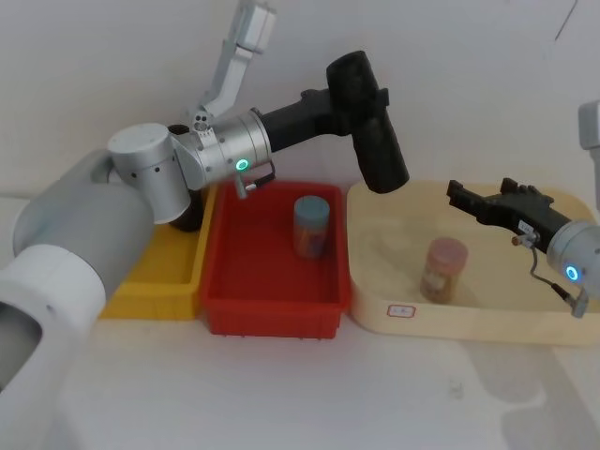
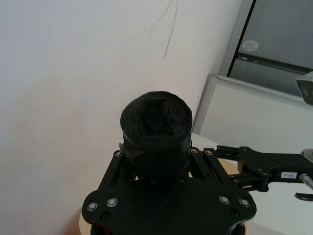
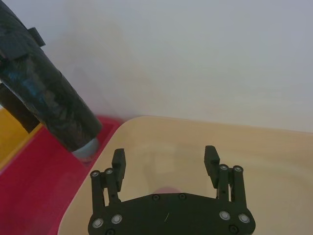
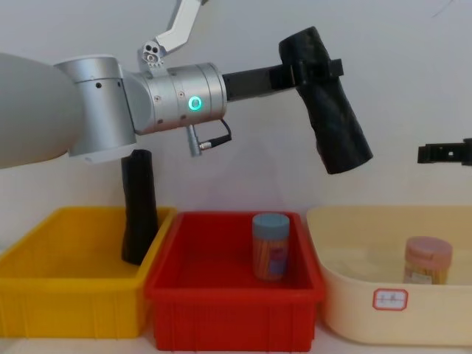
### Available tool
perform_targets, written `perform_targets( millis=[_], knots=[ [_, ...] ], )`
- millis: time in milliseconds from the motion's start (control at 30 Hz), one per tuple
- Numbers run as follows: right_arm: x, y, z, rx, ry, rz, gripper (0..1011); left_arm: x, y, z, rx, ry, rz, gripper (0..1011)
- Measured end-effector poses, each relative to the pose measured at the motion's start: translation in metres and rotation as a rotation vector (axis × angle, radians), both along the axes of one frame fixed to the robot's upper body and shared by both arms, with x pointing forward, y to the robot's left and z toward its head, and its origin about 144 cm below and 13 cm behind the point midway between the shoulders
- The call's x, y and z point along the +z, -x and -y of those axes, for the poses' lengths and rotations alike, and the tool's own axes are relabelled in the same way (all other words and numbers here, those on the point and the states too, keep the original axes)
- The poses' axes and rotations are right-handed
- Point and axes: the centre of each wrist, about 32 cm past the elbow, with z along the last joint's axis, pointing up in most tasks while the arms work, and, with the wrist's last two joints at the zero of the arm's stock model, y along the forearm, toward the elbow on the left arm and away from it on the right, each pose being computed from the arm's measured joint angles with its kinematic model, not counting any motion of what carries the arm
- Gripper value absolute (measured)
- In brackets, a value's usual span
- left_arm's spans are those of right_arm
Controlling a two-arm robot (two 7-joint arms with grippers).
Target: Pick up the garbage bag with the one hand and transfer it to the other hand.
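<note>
My right gripper will carry the garbage bag away, and it will stay stiff and upright because the garbage bag's lower part slants out straight and round.
The garbage bag, a thick black crinkly roll, hangs tilted in the air above the seam between the red bin and the cream tray. My left gripper, the one hand with the green ring, is shut on its upper part. In the chest view the bag slants down to the right from that gripper. The left wrist view looks at the end of the bag. My right gripper, the other hand with the blue ring, hovers open over the cream tray, to the right of the bag and apart from it. Its fingers hold nothing.
A yellow bin on the left holds a slimmer black roll standing upright. The red bin in the middle holds a blue-lidded jar. The cream tray on the right holds a pink-lidded jar. A white wall stands behind.
</note>
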Motion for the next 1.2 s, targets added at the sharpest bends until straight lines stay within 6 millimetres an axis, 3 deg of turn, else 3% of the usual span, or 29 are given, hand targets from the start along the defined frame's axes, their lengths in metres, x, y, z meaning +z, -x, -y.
perform_targets(
  millis=[100, 467, 867, 1200],
  knots=[
    [-0.001, 0.000, 0.000, -0.003, -0.001, -0.002, 1001, -0.002, 0.000, 0.002, -0.003, -0.013, 0.002, 391],
    [0.000, 0.003, -0.002, 0.032, 0.017, 0.007, 1001, -0.006, -0.002, 0.009, -0.005, -0.047, 0.016, 391],
    [0.014, 0.011, -0.016, 0.171, 0.077, 0.044, 1001, -0.005, -0.002, 0.021, -0.023, -0.059, 0.031, 391],
    [0.028, 0.006, -0.031, 0.270, 0.148, 0.060, 1001, -0.003, -0.002, 0.031, -0.052, -0.066, 0.041, 391]
  ],
)
